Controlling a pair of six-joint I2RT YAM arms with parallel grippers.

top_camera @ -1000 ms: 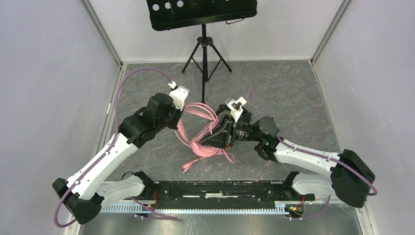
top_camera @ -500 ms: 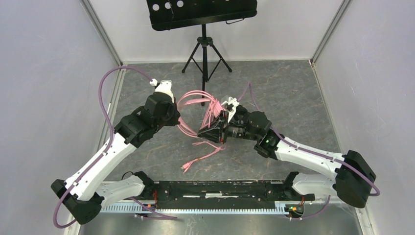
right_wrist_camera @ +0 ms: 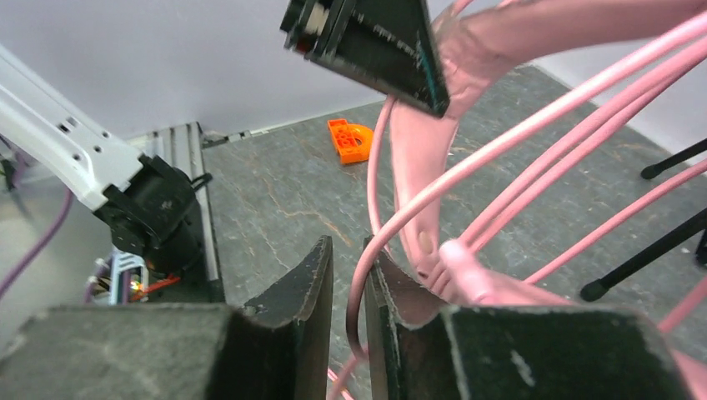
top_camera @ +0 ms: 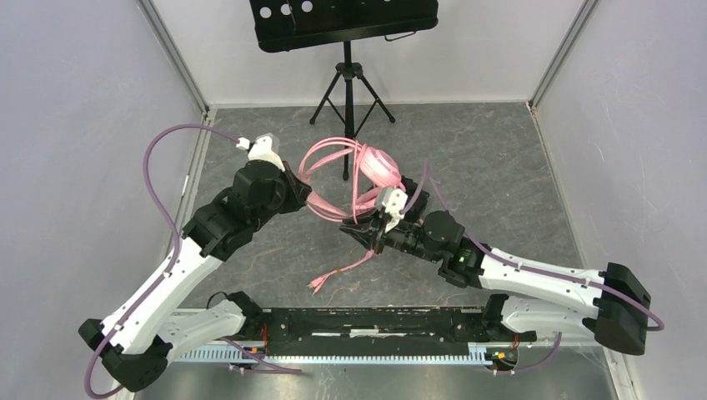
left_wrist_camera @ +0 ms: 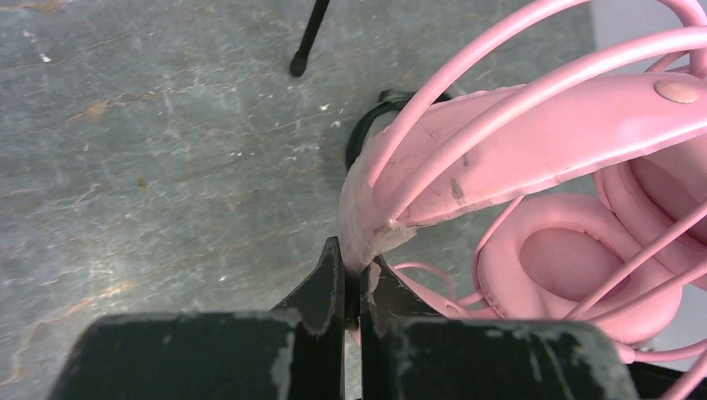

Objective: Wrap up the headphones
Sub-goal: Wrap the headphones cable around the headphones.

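Note:
The pink cable [right_wrist_camera: 356,305] is running loosely between the open fingers of my right gripper, so this gripper should go on sliding toward the plug end [top_camera: 318,284] and close on the cable's loose end.
The pink headphones [top_camera: 379,167] hang in the air in front of the tripod, with loops of pink cable [top_camera: 333,154] around them. My left gripper [top_camera: 302,190] is shut on the middle of their headband [left_wrist_camera: 500,158], and a padded cup [left_wrist_camera: 575,267] shows to the right of it. My right gripper [top_camera: 360,235] sits about as high, but nearer. Its jaws stand a little apart and the pink cable [right_wrist_camera: 356,308] runs loosely through the gap, against the right finger. The cable's plug end [top_camera: 317,286] lies on the floor.
A black music stand [top_camera: 346,21] on a tripod [top_camera: 348,92] stands at the back, close behind the headphones. A small orange part [right_wrist_camera: 350,140] lies on the grey floor. White walls close in both sides.
My left gripper has risen a little, lifting the headphones up towards the tripod. My right gripper has dropped nearer, with the cable sliding through it.

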